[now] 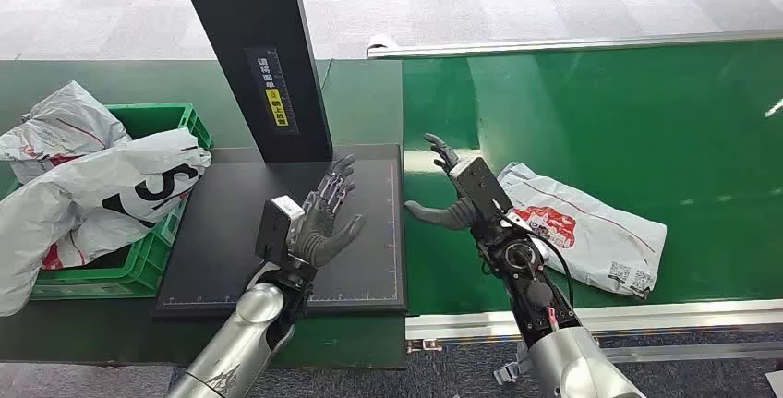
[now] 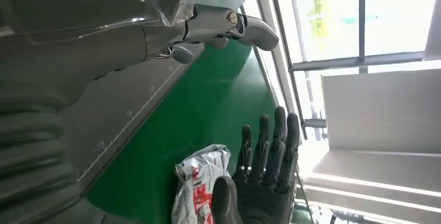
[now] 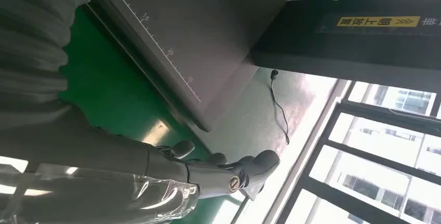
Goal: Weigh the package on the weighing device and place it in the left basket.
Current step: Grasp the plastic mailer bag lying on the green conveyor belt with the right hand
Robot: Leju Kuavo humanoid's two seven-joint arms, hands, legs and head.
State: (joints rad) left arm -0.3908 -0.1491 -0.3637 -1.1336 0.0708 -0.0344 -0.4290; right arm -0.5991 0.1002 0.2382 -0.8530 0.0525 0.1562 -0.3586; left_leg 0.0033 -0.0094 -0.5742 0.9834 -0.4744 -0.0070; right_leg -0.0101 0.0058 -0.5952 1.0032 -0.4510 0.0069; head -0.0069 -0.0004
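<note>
The white package [image 1: 605, 236] is lying slack with a creased end [image 1: 520, 178], so I expect its plastic to gather and fold around my right gripper when I lift it.
A white plastic mail package [image 1: 596, 232] with red print lies flat on the green conveyor belt [image 1: 628, 112], right of the black weighing platform [image 1: 231, 241]. My right hand [image 1: 452, 193] hovers open over the belt, just left of the package and not touching it. Above the platform's right half my left hand [image 1: 325, 221] is open and holds nothing. In the left wrist view the right hand [image 2: 265, 182] appears with fingers spread beside the package [image 2: 200, 187]. The green basket [image 1: 164, 119] stands left of the platform.
Several white packages [image 1: 92, 186] fill the basket and spill over its rim. The scale's black column [image 1: 258, 56] rises at the back of the platform. A metal rail [image 1: 646, 315] edges the belt's near side, and a cable [image 3: 281, 109] lies behind the platform.
</note>
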